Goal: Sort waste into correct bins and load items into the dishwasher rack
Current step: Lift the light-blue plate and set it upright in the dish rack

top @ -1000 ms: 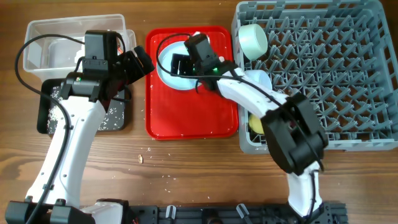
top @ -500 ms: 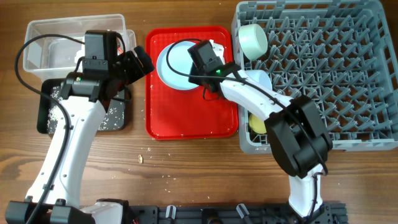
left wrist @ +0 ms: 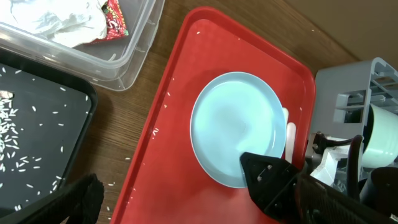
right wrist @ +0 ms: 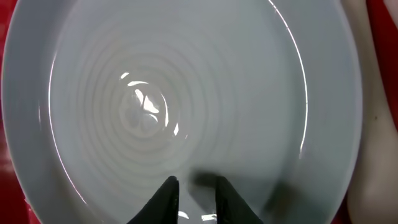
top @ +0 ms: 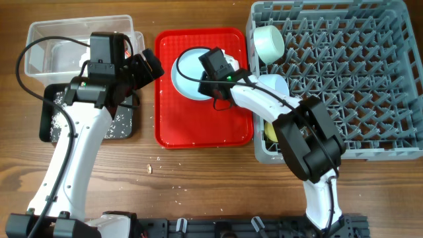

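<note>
The plate's inner side (right wrist: 198, 160) is under both fingers of my right gripper, so I should open them and put them on either side of the plate's rim (right wrist: 349, 146) before I lift the plate to the rack.
The round pale blue plate (top: 190, 76) lies on the flat red tray (top: 198, 125). My right gripper (top: 213, 66) points down at the plate's right side. In the right wrist view the plate (right wrist: 186, 93) fills the frame and the gripper (right wrist: 198, 186) shows two dark fingers a narrow gap apart, with only plate surface between them. They hold nothing. My left gripper (top: 144, 71) hangs open between the clear box (top: 39, 63) and the red tray, holding nothing. White cutlery (left wrist: 288, 134) lies beside the plate (left wrist: 233, 124).
The grey rack (top: 344, 73) on the right holds a bowl on its side (top: 269, 41), a second bowl (top: 274, 84) and a yellow cup (top: 272, 131). The clear box holds a napkin (left wrist: 56, 18) and a red wrapper (left wrist: 115, 18). Crumbs (left wrist: 18, 130) lie in the black tray (top: 49, 132).
The right gripper's fingers came together from wide open and it moved down onto the plate. The plate shifted slightly right and toward the front. The left arm stayed still.
</note>
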Action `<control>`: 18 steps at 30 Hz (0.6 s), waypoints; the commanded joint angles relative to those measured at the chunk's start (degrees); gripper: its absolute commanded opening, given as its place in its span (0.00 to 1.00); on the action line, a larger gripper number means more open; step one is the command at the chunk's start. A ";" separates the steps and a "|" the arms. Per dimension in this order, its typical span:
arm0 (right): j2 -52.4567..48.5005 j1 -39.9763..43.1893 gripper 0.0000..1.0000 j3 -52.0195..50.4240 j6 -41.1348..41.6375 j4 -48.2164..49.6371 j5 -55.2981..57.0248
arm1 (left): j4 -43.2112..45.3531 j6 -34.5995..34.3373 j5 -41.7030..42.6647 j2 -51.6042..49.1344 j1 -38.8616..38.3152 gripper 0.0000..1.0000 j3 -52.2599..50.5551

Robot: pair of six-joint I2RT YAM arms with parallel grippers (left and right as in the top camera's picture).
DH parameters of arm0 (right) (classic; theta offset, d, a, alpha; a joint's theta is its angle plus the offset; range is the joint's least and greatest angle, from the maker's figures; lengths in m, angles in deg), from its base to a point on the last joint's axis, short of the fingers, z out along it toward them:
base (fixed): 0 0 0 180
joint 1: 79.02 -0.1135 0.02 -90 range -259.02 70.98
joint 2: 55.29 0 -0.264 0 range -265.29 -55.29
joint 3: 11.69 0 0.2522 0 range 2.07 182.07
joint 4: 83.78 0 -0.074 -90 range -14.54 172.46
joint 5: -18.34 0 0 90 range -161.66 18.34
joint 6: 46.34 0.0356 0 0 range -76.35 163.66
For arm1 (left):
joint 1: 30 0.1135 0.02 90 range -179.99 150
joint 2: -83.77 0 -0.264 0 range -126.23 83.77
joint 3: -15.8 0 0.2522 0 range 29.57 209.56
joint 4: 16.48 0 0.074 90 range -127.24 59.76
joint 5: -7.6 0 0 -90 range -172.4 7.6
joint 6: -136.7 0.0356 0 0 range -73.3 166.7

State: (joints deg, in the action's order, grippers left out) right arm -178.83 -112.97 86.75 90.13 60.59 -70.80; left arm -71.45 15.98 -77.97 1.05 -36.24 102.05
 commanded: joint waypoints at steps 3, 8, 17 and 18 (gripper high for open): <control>6.36 1.55 0.57 0.20 0.04 -5.88 0.15 | 0.00 0.24 0.46 -0.55 0.31 1.00 0.37; 7.80 2.10 0.57 0.07 2.97 -12.52 0.46 | 0.00 0.24 0.46 -0.55 0.31 1.00 0.37; 1.36 1.88 0.51 0.04 6.64 -16.00 -4.00 | 0.00 0.24 0.46 -0.55 0.31 1.00 0.37; 0.61 1.90 0.48 0.04 6.62 -15.30 -4.92 | 0.00 0.24 0.46 -0.55 0.31 1.00 0.37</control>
State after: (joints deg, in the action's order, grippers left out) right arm -174.31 -110.75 86.86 95.07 44.68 -72.94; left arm -71.45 15.98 -77.97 1.05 -36.24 102.05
